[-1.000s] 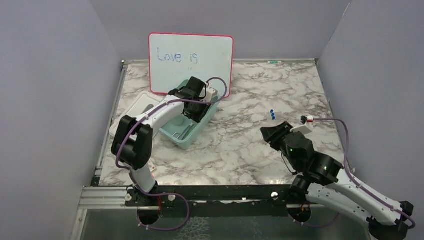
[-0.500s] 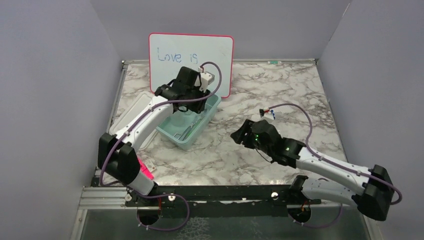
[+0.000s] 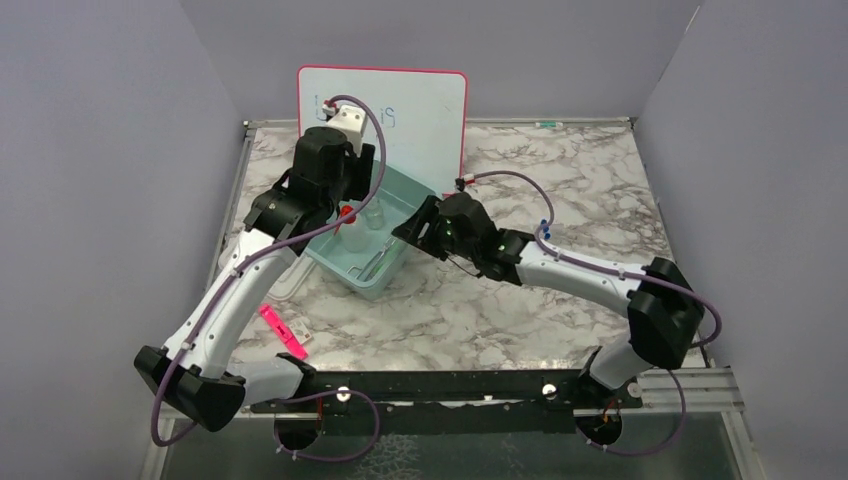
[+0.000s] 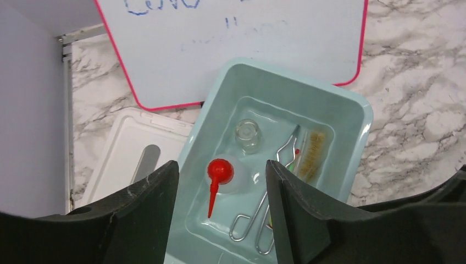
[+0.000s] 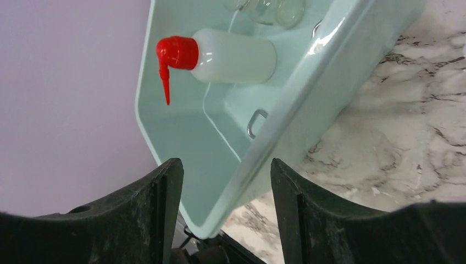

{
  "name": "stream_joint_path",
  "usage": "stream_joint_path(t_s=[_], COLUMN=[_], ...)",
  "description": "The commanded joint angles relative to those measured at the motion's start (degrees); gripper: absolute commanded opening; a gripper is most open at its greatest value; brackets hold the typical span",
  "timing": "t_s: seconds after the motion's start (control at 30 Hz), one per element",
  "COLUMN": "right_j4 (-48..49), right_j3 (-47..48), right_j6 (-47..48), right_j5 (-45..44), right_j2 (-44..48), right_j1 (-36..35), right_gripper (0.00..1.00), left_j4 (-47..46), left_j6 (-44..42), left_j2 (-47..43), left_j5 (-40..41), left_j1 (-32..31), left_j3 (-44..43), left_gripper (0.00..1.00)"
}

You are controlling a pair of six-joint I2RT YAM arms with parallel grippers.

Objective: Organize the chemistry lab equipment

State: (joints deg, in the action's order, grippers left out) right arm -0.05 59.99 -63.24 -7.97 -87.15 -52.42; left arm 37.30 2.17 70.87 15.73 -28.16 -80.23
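I should use my right gripper to take the bin's rim (image 4: 359,148) farther along and pull the bin clear of the lid, because the teal bin overlaps the white lid's edge (image 4: 180,144).
A teal bin (image 4: 351,104) holds the white squeeze bottle with red nozzle (image 4: 233,176), a small glass flask (image 4: 248,135), metal tongs (image 4: 264,220) and a brown brush (image 4: 312,157). My left gripper (image 4: 220,214) hovers open above the bottle, touching nothing. My right gripper (image 5: 225,214) is open at the bin's right side, and the bin's rim (image 5: 308,110) passes between its fingers without contact. In the top view the left gripper (image 3: 349,172) is over the bin (image 3: 420,192) and the right gripper (image 3: 408,232) is at its edge. Blue tube caps (image 3: 542,224) peek out beside the right arm.
The pink-framed whiteboard (image 3: 420,110) leans on the back wall just behind the bin. A white lid (image 4: 132,159) lies left of the bin. A pink marker (image 3: 283,332) lies near the front left. Walls close in on both sides.
The left gripper has risen out of the bin and opened wider. The right arm has swung from the right side across to the bin's edge, opening as it came.
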Motion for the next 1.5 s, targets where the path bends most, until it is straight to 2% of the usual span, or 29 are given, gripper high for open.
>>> stream_joint_path(t_s=[0.0, 0.3, 0.47, 0.73, 1.0, 1.2, 1.27, 1.4, 1.47], right_j4=[-8.4, -11.0, -13.2, -14.2, -19.5, -21.1, -16.5, -5.9, -5.5], right_j3=[6.6, 11.2, 13.2, 9.9, 6.9, 3.8, 2.3, 1.2, 3.0], right_j6=[-7.6, -7.5, -7.7, -8.8, -8.9, -7.7, -2.8, 5.8, 7.1], right_j5=[-4.9, -9.7, -11.7, -16.4, -21.9, -24.0, -21.8, -14.7, -13.2], right_j2=[-6.1, -11.0, -12.7, -8.6, -2.8, 1.4, 2.5, 3.2, 1.5], right_j1=[0.0, 0.0, 0.1, 0.2, 0.3, 0.6, 0.9, 1.5, 1.6], right_gripper=[0.64, 0.6, 0.47, 0.38, 0.29, 0.23, 0.3, 0.58, 0.63], left_j4=[-2.5, -3.1, -3.1, -3.4, -3.8, -4.8, -5.0, -5.1, -5.1], left_j6=[2.3, 2.3, 2.2, 2.3, 3.4, 4.2, 4.6, 5.9, 6.7], left_j2=[-2.9, -4.1, -3.4, -1.5, 1.8, 4.3, 4.8, 5.2, 5.2], left_j5=[8.3, 9.7, 9.4, 6.1, 0.9, -0.8, 0.8, 5.0, 4.4], left_j1=[0.7, 1.4, 2.6, 6.7, 11.5, 13.2, 13.9, 16.2, 18.0], left_j3=[0.8, 3.0, 3.4, 3.5, 4.4, 7.6, 8.6, 8.9, 8.8], left_gripper=[0.63, 0.66, 0.66, 0.66, 0.66, 0.67, 0.66, 0.68, 0.69])
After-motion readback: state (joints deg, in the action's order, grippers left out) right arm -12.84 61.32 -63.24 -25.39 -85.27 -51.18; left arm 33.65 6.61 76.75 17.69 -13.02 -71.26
